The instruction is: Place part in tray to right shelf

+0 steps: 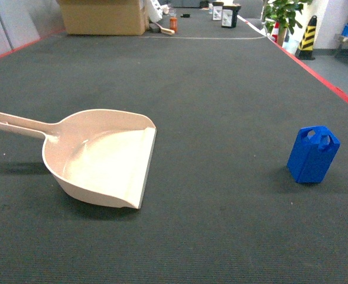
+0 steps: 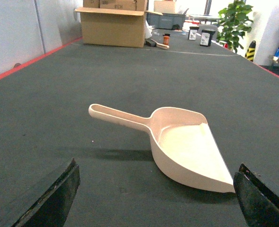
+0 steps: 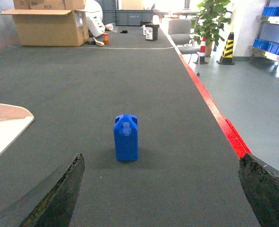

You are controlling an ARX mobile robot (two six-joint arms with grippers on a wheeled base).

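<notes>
The scoop will keep the blue part [image 1: 313, 155] from rolling out when I carry it in the scoop, because the scoop's sides curve up around a deep back [image 1: 64, 148].
The cream dustpan-shaped tray [image 1: 103, 163] lies on the dark carpet at the left, handle pointing left, with nothing in it. The small blue part [image 1: 313, 154] stands upright on the carpet at the right. In the left wrist view the tray [image 2: 184, 144] lies just ahead of my left gripper [image 2: 156, 194], which is open and holds nothing. In the right wrist view the part [image 3: 126, 137] stands ahead of my open right gripper [image 3: 160, 189], a little left of its middle; a corner of the tray [image 3: 4, 125] shows at the left. The shelf is at the far right.
A red line [image 1: 324, 80] marks the carpet's right edge, with grey floor beyond. A cardboard box [image 1: 103, 16], small containers [image 1: 227, 13], a potted plant [image 1: 285, 15] and a yellow-black cone [image 1: 307, 36] stand far back. Blue crates [image 3: 274, 28] sit on the shelf far right.
</notes>
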